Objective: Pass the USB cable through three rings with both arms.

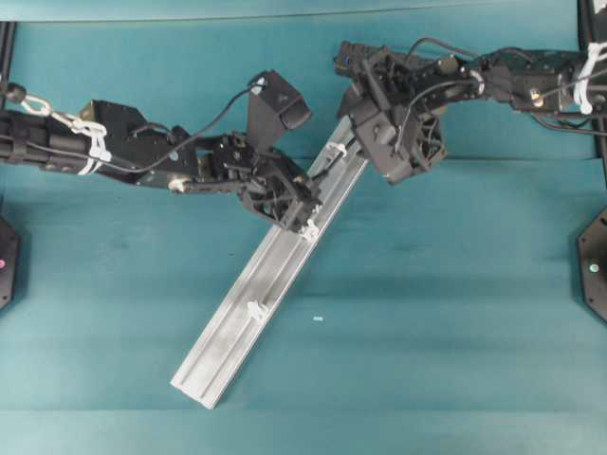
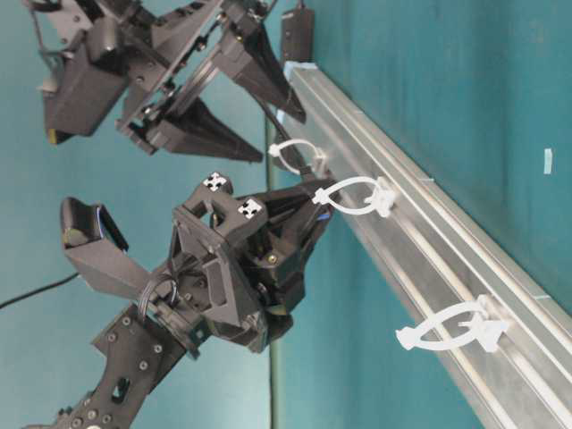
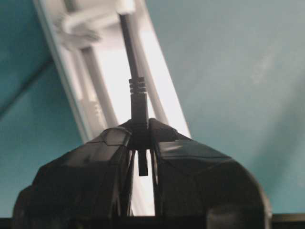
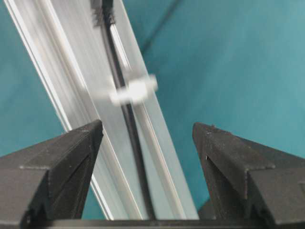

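Note:
My gripper will push the plug (image 4: 102, 13) through the middle ring. The plug will keep pointing forward, because the USB cable runs straight (image 4: 134, 138) behind it.
The USB cable (image 3: 138, 98) runs along the silver rail (image 1: 248, 318), and my left gripper (image 3: 140, 131) is shut on its plug, whose tip points back between the jaws. Behind the plug the cable goes through the upper ring (image 3: 86, 28). In the table-level view the left gripper (image 2: 320, 195), with white cross marks, sits right at the middle ring (image 2: 353, 197). The lower ring (image 2: 451, 331) holds nothing. My right gripper (image 4: 147, 133) hangs open over the rail's upper end, its fingers (image 4: 71, 148) straddling the cable (image 4: 127, 119) without touching it. All three rings (image 1: 308, 229) show from overhead.
The rail lies diagonally on the teal table (image 1: 455, 313). A small white scrap (image 1: 318, 318) lies to its right. A black block (image 2: 297, 36) sits at the rail's far end. Black base plates (image 1: 596, 265) stand at the side edges.

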Controlling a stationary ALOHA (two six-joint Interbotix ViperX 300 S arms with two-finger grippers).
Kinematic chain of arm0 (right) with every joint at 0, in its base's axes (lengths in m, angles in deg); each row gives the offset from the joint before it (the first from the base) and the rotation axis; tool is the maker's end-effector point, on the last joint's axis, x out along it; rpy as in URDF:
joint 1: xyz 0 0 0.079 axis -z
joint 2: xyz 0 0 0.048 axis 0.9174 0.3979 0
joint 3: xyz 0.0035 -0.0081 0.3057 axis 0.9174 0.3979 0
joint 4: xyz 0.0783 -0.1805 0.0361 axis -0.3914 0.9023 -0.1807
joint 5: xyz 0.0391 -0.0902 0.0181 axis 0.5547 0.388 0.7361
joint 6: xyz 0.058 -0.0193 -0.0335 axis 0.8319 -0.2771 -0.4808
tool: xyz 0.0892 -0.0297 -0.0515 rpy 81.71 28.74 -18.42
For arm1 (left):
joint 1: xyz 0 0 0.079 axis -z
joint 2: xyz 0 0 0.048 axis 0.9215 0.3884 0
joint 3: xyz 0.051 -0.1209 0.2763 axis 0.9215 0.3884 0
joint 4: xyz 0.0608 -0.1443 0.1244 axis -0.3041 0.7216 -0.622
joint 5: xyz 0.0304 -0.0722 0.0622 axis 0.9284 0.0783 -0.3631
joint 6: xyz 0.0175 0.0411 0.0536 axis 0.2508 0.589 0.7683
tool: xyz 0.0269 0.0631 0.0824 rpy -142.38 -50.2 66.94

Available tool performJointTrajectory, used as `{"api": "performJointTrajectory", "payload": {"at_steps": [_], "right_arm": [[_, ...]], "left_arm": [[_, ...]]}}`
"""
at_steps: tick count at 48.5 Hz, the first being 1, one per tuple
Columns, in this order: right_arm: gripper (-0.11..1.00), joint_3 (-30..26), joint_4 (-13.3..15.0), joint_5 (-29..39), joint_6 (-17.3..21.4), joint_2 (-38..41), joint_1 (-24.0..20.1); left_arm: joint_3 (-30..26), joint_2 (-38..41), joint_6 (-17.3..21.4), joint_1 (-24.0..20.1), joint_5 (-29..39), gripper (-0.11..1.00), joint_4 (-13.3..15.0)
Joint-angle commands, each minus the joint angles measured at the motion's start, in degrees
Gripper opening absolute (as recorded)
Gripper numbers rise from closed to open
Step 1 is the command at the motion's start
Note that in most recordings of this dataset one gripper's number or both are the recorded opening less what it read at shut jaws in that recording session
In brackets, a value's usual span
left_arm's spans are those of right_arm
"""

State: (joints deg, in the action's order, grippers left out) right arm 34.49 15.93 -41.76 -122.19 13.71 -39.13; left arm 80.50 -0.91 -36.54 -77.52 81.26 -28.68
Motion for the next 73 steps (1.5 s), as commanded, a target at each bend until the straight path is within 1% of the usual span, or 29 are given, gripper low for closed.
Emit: {"api": "performJointTrajectory", "payload": {"at_steps": [1, 9, 18, 28, 34, 45, 51, 62, 66, 73], "right_arm": [[0.83, 0.18, -0.26, -0.26, 0.7, -0.97, -1.49], [0.83, 1.67, -0.35, -1.85, 0.7, -1.67, -3.78], [0.83, 1.93, -0.35, -5.98, 0.7, -1.76, -5.89], [0.81, 1.76, -0.35, -6.68, 0.62, -1.49, -7.21], [0.73, 1.85, -0.35, -6.68, 0.62, -1.49, -7.82], [0.54, 1.76, -0.35, -6.86, 0.26, -0.79, -8.26], [0.46, 1.41, -0.18, -6.94, 0.09, 0.0, -8.26], [0.34, 0.26, -0.18, -6.94, -0.09, 0.44, -8.96], [0.28, 0.26, -0.09, -7.38, -0.09, 0.44, -8.96], [0.12, 0.18, -0.09, -8.09, 0.26, 0.44, -9.05]], "left_arm": [[-0.26, -2.02, -0.79, 1.67, -0.26, 0.07, -0.18], [0.26, -4.13, -2.64, 1.93, -0.09, 0.07, -0.18], [0.7, -4.39, -2.72, 1.93, -0.09, 0.07, -0.18], [0.62, -4.39, -2.72, 1.85, -0.09, 0.07, -0.18], [0.7, -4.39, -2.72, 1.67, -0.18, 0.07, -0.18], [0.7, -4.39, -2.72, 1.49, -0.26, 0.07, -0.18], [0.79, -4.39, -2.72, 1.32, -0.26, 0.07, -0.18], [0.79, -4.39, -2.72, 1.32, -0.35, 0.07, -0.18], [0.88, -4.39, -2.72, 1.41, -0.18, 0.07, -0.18], [1.14, -4.39, -2.72, 1.32, -0.09, 0.07, -0.18]]}}
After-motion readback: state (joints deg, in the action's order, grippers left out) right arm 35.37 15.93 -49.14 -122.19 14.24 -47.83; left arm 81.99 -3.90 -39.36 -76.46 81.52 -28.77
